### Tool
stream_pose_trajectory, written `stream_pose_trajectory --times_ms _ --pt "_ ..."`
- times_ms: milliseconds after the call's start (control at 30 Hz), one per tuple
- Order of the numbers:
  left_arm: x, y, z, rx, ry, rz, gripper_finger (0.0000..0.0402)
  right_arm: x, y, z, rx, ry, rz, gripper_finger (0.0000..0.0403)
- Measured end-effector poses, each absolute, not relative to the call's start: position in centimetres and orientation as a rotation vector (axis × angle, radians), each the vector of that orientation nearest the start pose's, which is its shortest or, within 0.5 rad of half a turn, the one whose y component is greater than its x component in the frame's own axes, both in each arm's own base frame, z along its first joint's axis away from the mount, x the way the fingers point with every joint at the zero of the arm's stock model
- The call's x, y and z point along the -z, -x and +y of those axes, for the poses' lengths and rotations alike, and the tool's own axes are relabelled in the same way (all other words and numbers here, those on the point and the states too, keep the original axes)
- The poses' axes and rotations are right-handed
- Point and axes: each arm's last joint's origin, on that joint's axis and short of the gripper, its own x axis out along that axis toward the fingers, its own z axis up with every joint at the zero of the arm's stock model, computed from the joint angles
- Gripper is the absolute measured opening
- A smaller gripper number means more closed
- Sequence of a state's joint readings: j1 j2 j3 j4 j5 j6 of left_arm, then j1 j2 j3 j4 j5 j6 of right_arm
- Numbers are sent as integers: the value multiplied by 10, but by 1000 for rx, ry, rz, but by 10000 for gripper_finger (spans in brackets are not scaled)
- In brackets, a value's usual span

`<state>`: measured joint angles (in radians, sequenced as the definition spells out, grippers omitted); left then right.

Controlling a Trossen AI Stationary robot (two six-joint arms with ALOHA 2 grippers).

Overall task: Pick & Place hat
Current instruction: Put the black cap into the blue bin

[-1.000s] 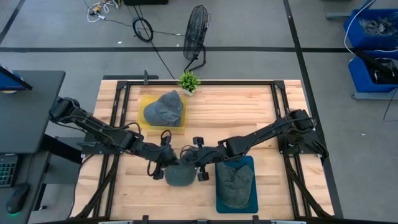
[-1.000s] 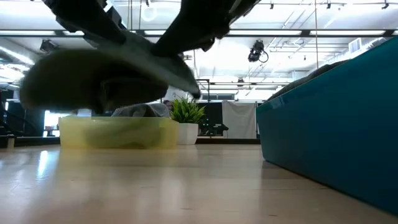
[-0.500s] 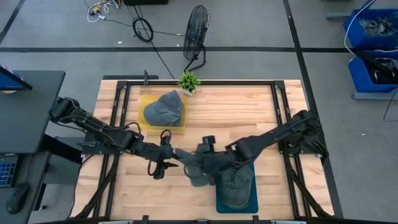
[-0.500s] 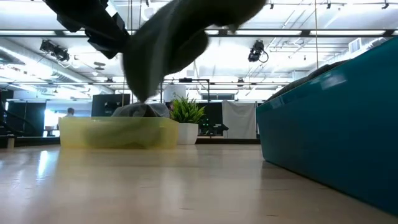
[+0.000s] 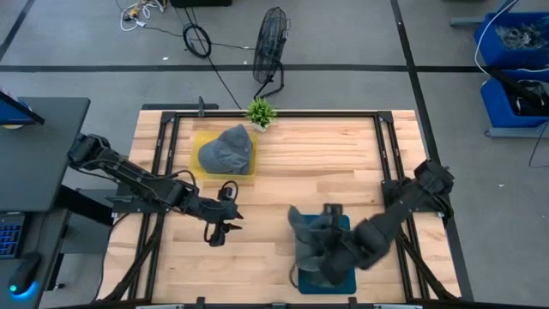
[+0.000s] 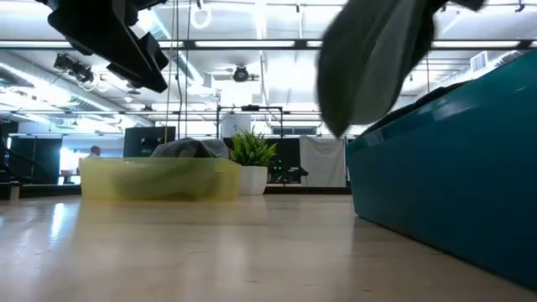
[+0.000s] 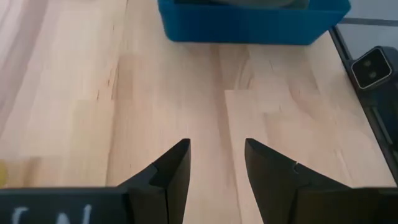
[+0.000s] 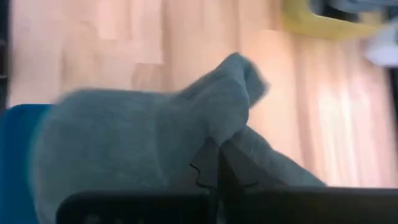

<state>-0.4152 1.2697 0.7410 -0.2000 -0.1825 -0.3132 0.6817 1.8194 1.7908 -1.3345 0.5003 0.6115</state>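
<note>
The grey hat's loose end (image 5: 297, 222) sticks out past the blue bin's rim, so the robot's right gripper should pull the hat inside the blue bin (image 5: 341, 281) and lower it before letting go.
My right gripper (image 5: 328, 225) is shut on a grey hat (image 5: 305, 230), which hangs over the left edge of the blue bin (image 5: 343, 225) at the near right of the table. In the low view this hat (image 6: 375, 67) dangles beside the bin's wall (image 6: 453, 168). My left gripper (image 5: 221, 227) stands open over bare wood left of the middle, with nothing between its fingers (image 7: 177, 168). Another grey hat (image 5: 227, 150) lies in the yellow tray (image 5: 199, 172) at the far left. My right gripper pinches a bunched fold of the hat's cloth (image 8: 214, 152) between its two shut fingers. The hat hangs slack below the fingers, lifted clear of the table, its lower end (image 6: 337, 117) above the bin's rim.
A second hat (image 5: 317, 275) lies in the blue bin, mostly under my right arm. A small green plant (image 5: 260, 112) stands at the far edge beside the yellow tray. Bare wood lies between the tray and the bin (image 7: 249, 22).
My left gripper has opened and let go of the hat, then stayed about where it was. My right gripper has carried the hat toward the table's right edge, from the middle to over the blue bin; the hat now hangs from it alone.
</note>
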Motion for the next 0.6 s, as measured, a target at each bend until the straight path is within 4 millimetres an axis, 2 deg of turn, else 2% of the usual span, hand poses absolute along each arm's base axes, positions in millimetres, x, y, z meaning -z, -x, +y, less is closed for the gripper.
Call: stream_pose_trajectory --times_ms 133,300,433,600 --pt "-220 -236 -98 105 99 724 156 -321 -256 227 303 205 1050 0" --pt "-220 -236 -98 105 100 724 156 -322 -231 246 336 170 994 0" --pt "-220 -236 -98 105 100 724 156 -316 -226 260 299 132 939 0" --pt "-220 -236 -98 105 100 724 156 -291 -227 271 225 157 918 0"
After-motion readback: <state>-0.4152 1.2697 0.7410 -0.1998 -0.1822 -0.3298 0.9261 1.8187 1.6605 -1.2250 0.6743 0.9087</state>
